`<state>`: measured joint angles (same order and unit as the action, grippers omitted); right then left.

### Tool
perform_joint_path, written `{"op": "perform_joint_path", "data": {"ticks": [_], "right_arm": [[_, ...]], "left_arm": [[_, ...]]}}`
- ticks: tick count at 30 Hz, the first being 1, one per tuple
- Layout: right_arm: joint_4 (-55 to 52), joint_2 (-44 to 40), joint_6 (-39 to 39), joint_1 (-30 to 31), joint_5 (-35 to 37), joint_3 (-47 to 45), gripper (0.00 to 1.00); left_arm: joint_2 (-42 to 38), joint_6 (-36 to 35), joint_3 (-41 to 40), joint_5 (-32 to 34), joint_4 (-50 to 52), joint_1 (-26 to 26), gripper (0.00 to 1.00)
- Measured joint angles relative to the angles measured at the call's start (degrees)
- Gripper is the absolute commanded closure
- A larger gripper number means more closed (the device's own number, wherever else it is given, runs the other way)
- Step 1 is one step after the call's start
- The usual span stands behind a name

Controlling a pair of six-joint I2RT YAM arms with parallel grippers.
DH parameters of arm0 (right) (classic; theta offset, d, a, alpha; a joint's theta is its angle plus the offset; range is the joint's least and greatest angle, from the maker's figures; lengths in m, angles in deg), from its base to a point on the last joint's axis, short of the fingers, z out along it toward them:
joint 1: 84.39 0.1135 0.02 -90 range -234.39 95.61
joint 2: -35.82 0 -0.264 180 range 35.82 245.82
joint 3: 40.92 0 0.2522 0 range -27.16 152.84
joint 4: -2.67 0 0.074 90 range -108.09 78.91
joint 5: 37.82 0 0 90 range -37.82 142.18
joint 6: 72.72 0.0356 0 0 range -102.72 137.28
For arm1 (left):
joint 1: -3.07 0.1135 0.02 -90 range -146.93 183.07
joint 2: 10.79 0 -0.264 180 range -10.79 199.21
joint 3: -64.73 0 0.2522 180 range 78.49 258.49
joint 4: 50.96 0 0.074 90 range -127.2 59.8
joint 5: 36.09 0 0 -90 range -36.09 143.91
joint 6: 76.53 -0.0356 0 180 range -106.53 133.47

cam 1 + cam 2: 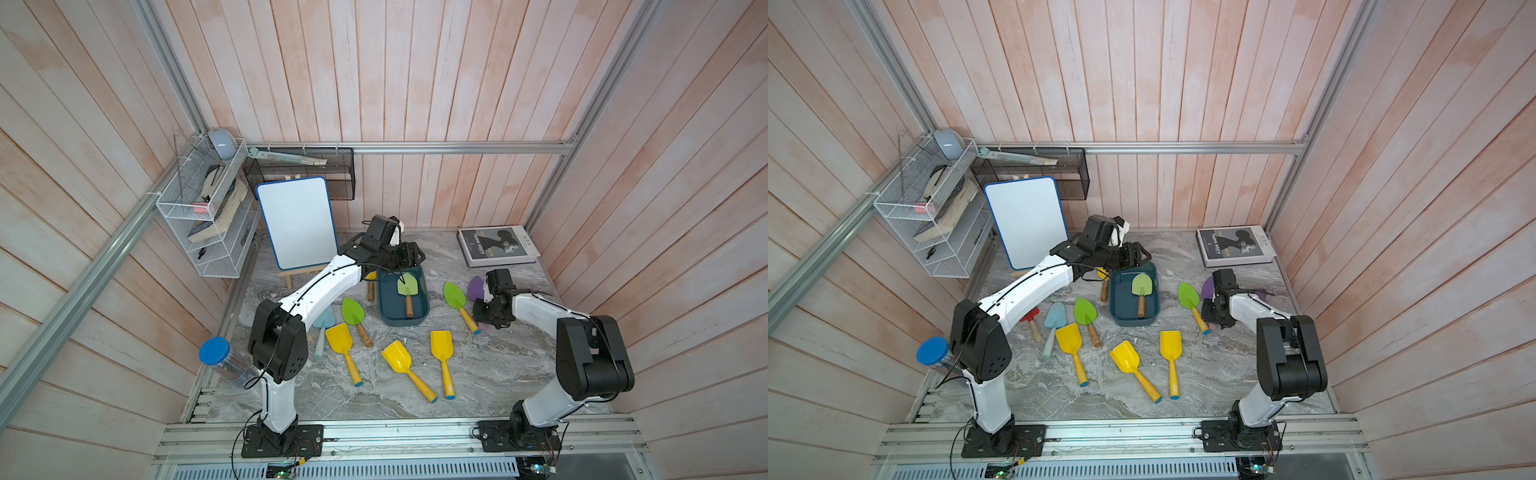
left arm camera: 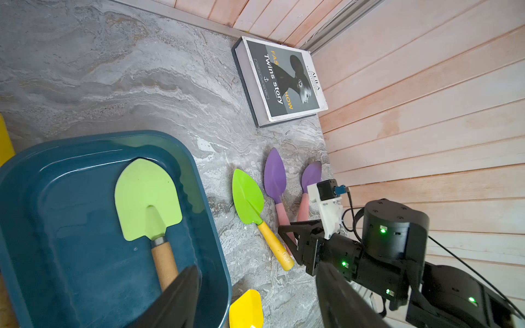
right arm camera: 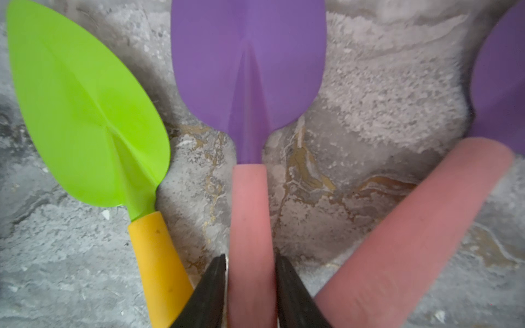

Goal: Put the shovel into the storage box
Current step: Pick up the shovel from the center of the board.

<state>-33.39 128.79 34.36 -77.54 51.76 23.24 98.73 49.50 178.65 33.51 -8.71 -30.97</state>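
The purple shovel's pink handle [image 2: 282, 215] is in my right gripper, far from the storage box. Next, I bring the purple blade [image 2: 274, 176] over to my left gripper so the shovel can be placed.
The storage box [image 1: 384, 318] [image 1: 1115, 316] [image 2: 199, 176] is a dark teal tub at mid-table. A light green shovel [image 1: 407, 286] [image 2: 147, 198] with a wooden handle lies inside it. My left gripper [image 1: 411, 255] [image 2: 257, 268] hovers over the box's far end, open and holding nothing. To the right, a purple shovel [image 3: 248, 65] [image 2: 274, 176] with a pink handle lies flat on the table. My right gripper [image 1: 482, 322] [image 3: 250, 258] is low over it, its two fingers pressed against either side of the pink handle.
A second purple shovel [image 3: 500, 85] and a green shovel with a yellow handle [image 3: 85, 113] [image 1: 455, 295] flank the gripped one. Three yellow shovels [image 1: 399, 359], another green one [image 1: 353, 311] and a pale blue one lie in front. A book [image 1: 496, 245], a whiteboard [image 1: 297, 222], a blue-lidded jar [image 1: 216, 353].
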Motion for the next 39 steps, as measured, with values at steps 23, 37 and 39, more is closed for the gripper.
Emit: {"op": "perform_joint_path", "data": {"ticks": [23, 37, 39], "right_arm": [[-2.14, -5.49, -0.28, 0.70, 0.42, 0.02, 1.00], [-5.62, -18.25, -0.44, 10.21, -0.09, 1.64, 1.00], [-5.88, -19.69, 0.48, 12.50, -0.24, 1.66, 1.00]], "left_arm": [[-1.60, 0.20, -7.61, -1.70, -5.38, 0.00, 0.29], [-8.39, 1.27, -13.22, -1.88, -10.58, 0.00, 0.29], [-9.14, 1.53, -14.34, -1.88, -11.17, 0.00, 0.29]]}}
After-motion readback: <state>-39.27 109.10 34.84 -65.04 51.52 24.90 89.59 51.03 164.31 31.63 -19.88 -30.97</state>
